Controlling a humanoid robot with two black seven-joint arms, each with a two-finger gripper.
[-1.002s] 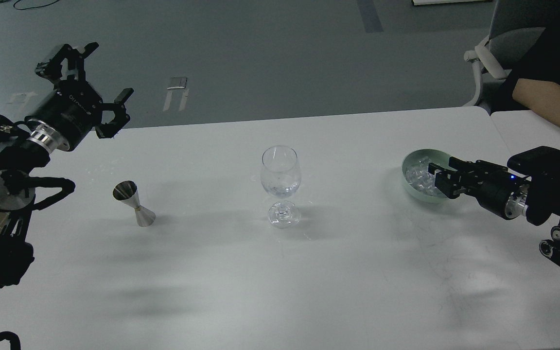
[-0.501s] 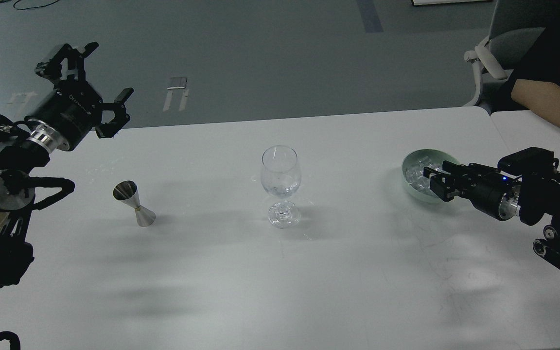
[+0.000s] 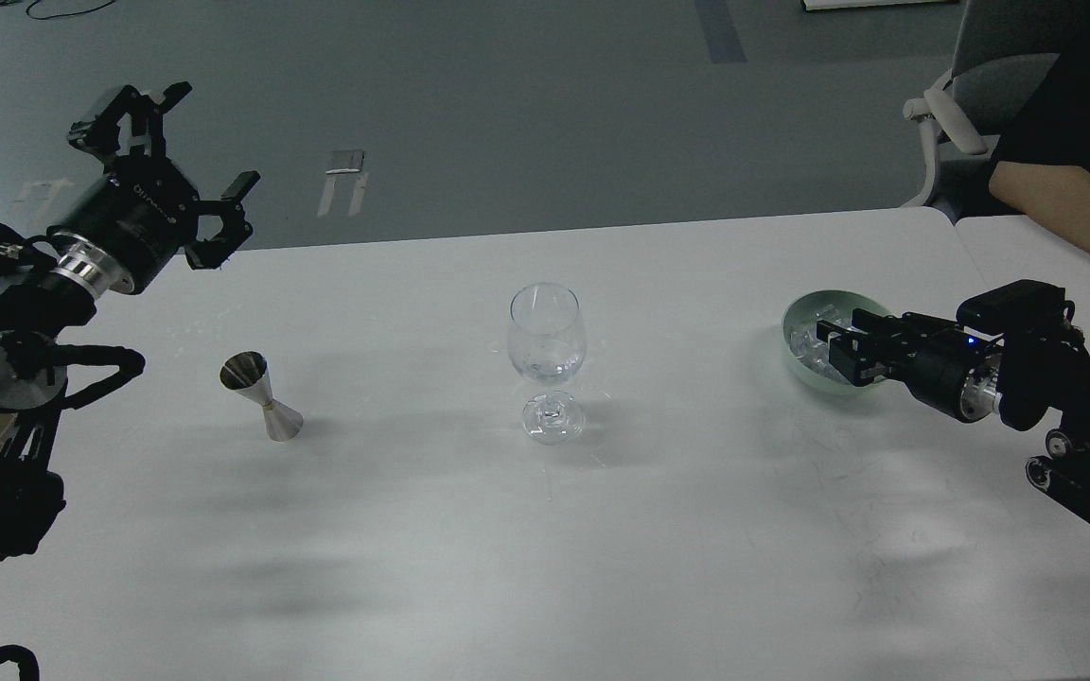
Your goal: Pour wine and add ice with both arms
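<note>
Small cubes with separate edges [image 3: 811,345] lie in a loose heap in the pale green bowl. The clear ice cube [image 3: 843,331] will come away by itself when I lift it.
A clear wine glass [image 3: 546,345] stands upright in the middle of the white table [image 3: 545,549]; a little clear content shows low in its bowl. A steel jigger [image 3: 261,395] stands to its left. A pale green bowl [image 3: 829,299] at the right holds the ice [image 3: 802,339], a heap of small clear cubes. My right gripper [image 3: 831,346] reaches in from the right over the bowl, right at the ice, its two fingers apart. It hides part of the ice. My left gripper [image 3: 212,135] is raised above the table's far left edge, wide open and empty.
A person's bare forearm [image 3: 1065,213] rests on a second table [image 3: 1028,255] at the far right, behind my right arm. A grey chair [image 3: 961,104] stands behind it. Grey floor lies beyond the table's far edge.
My right gripper has moved left, further over the bowl and onto the ice. The left arm, the glass and the jigger have not moved.
</note>
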